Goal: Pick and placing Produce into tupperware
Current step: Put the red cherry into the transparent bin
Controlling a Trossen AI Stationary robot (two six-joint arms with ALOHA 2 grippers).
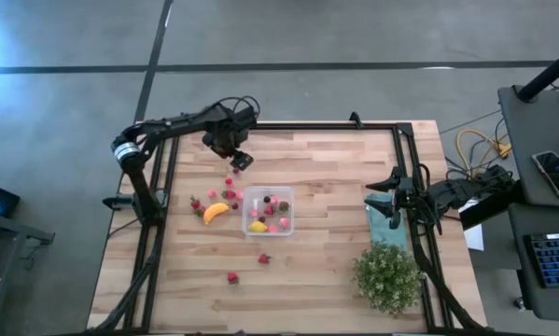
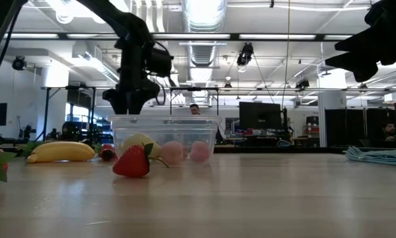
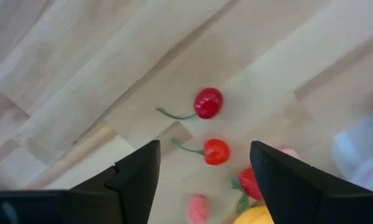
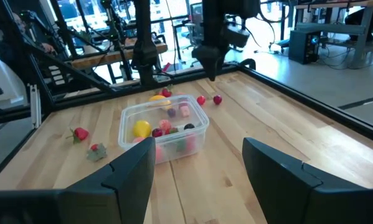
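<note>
The darker cherry (image 3: pixel 208 103) sits apart from its neighbour and in line with the left gripper's open fingers, so that gripper should keep going down until they are on both sides of the cherry's round body.
The clear tupperware (image 1: pixel 268 211) stands on the wooden table and holds a yellow lemon (image 1: pixel 258 225) and several pink and red pieces. To its left lie the curved yellow piece (image 1: pixel 216 212) and small red berries (image 1: pixel 229 182). Two strawberries (image 1: pixel 263 259) lie nearer the table's near edge. My left gripper (image 1: pixel 240 161) hovers open above two stemmed cherries (image 3: pixel 208 102), touching nothing. The left wrist view also shows the second cherry (image 3: pixel 216 151) between the fingers' lines. My right gripper (image 1: pixel 396 191) waits open at the table's right side, above the teal cloth (image 1: pixel 389 222).
A green bushy plant (image 1: pixel 386 275) stands near the table's right near corner. A dark metal frame (image 1: pixel 158 187) runs along the table's left, far and right edges. Bare wood lies between the tupperware and the cloth. The low view shows a strawberry (image 2: pixel 133 162) in front of the tupperware (image 2: pixel 164 135).
</note>
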